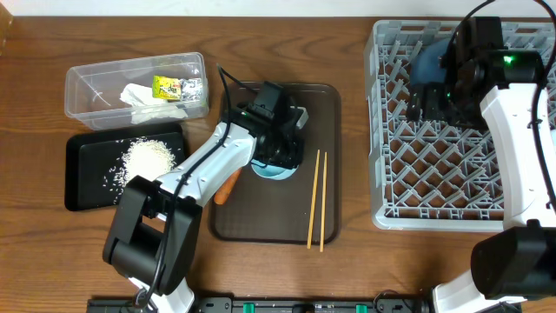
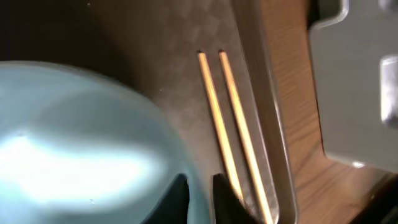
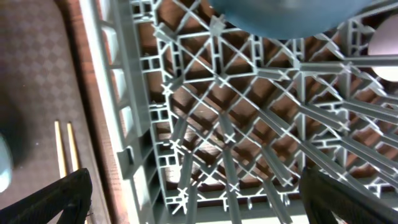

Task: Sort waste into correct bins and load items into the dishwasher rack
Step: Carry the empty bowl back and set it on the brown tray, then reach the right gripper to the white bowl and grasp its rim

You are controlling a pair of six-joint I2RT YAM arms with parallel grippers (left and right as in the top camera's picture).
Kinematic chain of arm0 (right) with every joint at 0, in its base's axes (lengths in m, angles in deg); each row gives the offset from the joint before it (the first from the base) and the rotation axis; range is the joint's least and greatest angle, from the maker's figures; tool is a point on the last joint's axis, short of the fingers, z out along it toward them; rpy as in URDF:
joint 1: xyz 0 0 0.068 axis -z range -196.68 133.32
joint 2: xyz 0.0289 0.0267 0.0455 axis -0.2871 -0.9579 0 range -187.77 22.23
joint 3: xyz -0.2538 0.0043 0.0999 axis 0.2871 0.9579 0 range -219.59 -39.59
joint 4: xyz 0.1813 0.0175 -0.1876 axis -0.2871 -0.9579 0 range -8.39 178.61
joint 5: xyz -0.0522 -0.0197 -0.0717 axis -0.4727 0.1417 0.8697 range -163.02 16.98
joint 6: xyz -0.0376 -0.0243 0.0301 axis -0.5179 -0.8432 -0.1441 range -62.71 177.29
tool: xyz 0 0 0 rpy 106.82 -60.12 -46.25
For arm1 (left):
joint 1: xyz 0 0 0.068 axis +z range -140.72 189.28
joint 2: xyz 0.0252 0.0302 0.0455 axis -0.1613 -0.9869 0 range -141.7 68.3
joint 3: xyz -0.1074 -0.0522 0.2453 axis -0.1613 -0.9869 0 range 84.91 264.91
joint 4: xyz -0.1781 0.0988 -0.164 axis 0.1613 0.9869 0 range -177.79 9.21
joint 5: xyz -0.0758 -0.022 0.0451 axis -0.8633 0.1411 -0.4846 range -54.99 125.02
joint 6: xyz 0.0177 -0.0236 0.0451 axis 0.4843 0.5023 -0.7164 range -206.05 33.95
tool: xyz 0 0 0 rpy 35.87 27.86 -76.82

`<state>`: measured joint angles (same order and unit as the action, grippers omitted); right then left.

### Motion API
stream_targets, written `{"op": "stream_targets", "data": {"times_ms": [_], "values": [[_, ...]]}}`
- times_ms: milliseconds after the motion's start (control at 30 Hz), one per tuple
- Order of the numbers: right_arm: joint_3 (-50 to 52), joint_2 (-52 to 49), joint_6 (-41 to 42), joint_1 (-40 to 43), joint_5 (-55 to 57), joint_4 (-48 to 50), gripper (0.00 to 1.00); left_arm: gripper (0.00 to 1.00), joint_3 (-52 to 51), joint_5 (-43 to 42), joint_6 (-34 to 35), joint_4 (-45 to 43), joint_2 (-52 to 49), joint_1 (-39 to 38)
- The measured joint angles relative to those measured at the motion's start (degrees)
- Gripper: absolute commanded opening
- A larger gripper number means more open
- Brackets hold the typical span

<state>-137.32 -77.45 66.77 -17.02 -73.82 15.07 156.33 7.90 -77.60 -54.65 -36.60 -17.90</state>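
I should take the light blue bowl (image 1: 274,172) by its rim (image 1: 294,171) with my right gripper next, because my left gripper is letting go of the bowl on the brown tray and the dishwasher rack is on my right side.
My left gripper (image 1: 278,155) is down on the brown tray, its jaws (image 2: 199,193) opening at the rim of the small light blue bowl (image 2: 74,143), which also shows in the overhead view (image 1: 276,170). Two wooden chopsticks (image 1: 315,200) lie side by side to the light blue bowl's right (image 2: 230,124). An orange carrot-like stick (image 1: 228,184) lies at the tray's left edge. My right gripper (image 1: 426,103) is open and empty (image 3: 211,199) over the grey dishwasher rack (image 1: 434,174). The dark blue bowl (image 1: 430,63) sits in the rack's far part (image 3: 292,15).
The clear tub (image 1: 87,91) holds white tissue (image 1: 143,100) and a yellow-green wrapper (image 1: 174,85). The black tray (image 1: 82,174) holds rice grains (image 1: 148,156). The brown tray (image 1: 269,217) lies between the bins and the rack. A pale rounded object (image 3: 385,46) sits in the rack.
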Motion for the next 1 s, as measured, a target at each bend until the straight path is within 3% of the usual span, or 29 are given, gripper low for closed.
{"op": "stream_targets", "data": {"times_ms": [100, 233, 300, 533, 700, 800, 1000], "values": [[0.00, 0.00, -1.46, -0.20, -2.56, 1.01, 0.99, 0.42, 0.00, 0.79, 0.59, 0.42, 0.31, 0.98], [0.00, 0.00, -3.19, -1.75, -5.46, 3.56, 0.99, 0.47, 0.00, 1.25, 0.79, 2.73, 3.02, 4.35], [0.02, 0.00, -3.76, -3.13, -6.40, 5.42, 0.99, 0.47, 0.00, 1.55, 0.76, 4.74, 6.16, 7.28], [0.04, -0.02, -5.42, -11.45, -8.98, 13.22, 0.99, 0.64, 0.09, 3.61, 0.70, 13.46, 21.53, 22.47], [0.04, -1.20, -5.88, -19.02, -10.01, 17.70, 0.98, 0.65, 0.22, 5.66, 0.76, 18.71, 26.29, 32.76], [0.04, -3.96, -5.97, -22.53, -10.21, 19.30, 0.91, 0.65, 0.22, 6.14, 0.76, 20.74, 26.18, 36.94], [0.04, -13.16, -5.16, -27.71, -10.25, 20.94, 0.83, 0.65, 0.22, 6.54, 0.76, 21.33, 25.88, 39.93]]}}
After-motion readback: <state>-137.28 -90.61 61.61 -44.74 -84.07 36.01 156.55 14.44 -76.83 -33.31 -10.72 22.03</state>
